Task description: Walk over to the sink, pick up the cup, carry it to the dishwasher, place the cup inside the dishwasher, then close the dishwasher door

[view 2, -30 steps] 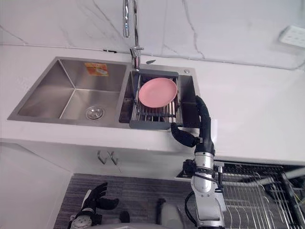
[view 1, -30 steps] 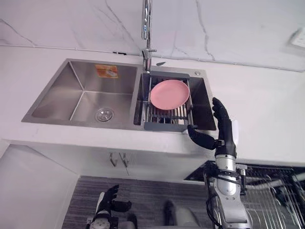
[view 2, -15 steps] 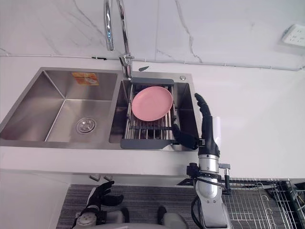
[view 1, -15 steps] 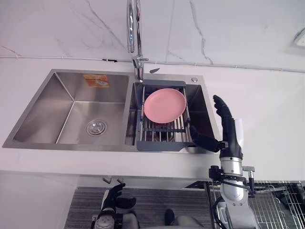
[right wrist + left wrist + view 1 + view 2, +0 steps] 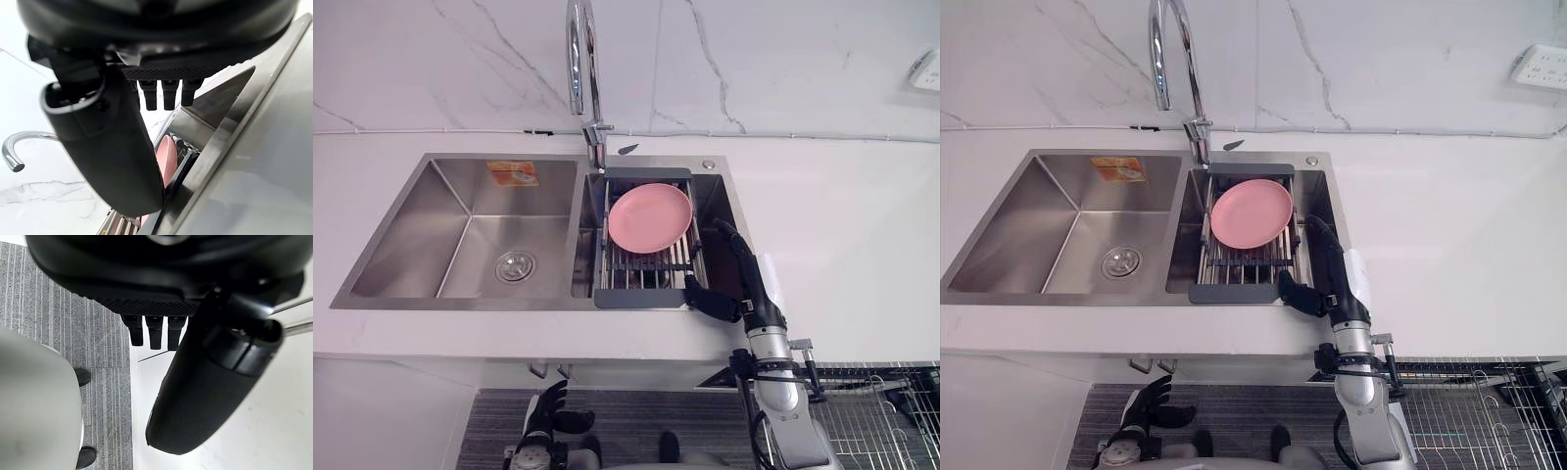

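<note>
I expect empty rack under the pink plate [image 5: 650, 217] in the drying rack when I lift the plate. Only rods [image 5: 649, 278] show around it.
My right hand [image 5: 751, 285] is open, its straight fingers reaching over the right rim of the sink's right basin [image 5: 717, 201]. Its thumb is spread toward the front corner of a dark drying rack [image 5: 646, 269] in that basin. A pink plate [image 5: 649, 216] lies on the rack. In the right wrist view the right hand's fingers [image 5: 168, 95] point past the steel sink rim [image 5: 234, 122] toward the plate [image 5: 166, 159], with nothing held. My left hand [image 5: 548, 416] hangs low over the floor, open and holding nothing.
The left basin [image 5: 470, 235] holds only its drain and an orange label. A tall tap [image 5: 578, 59] rises behind the sink. White counter [image 5: 842, 245] stretches to the right. The open dishwasher's wire rack [image 5: 881, 411] lies at the lower right, below the counter edge. A wall socket [image 5: 1540, 67] is on the marble wall.
The camera has shifted nearer the sink. My right hand has tilted left and down, from beside the sink's right edge to over its right basin rim. It is still open.
</note>
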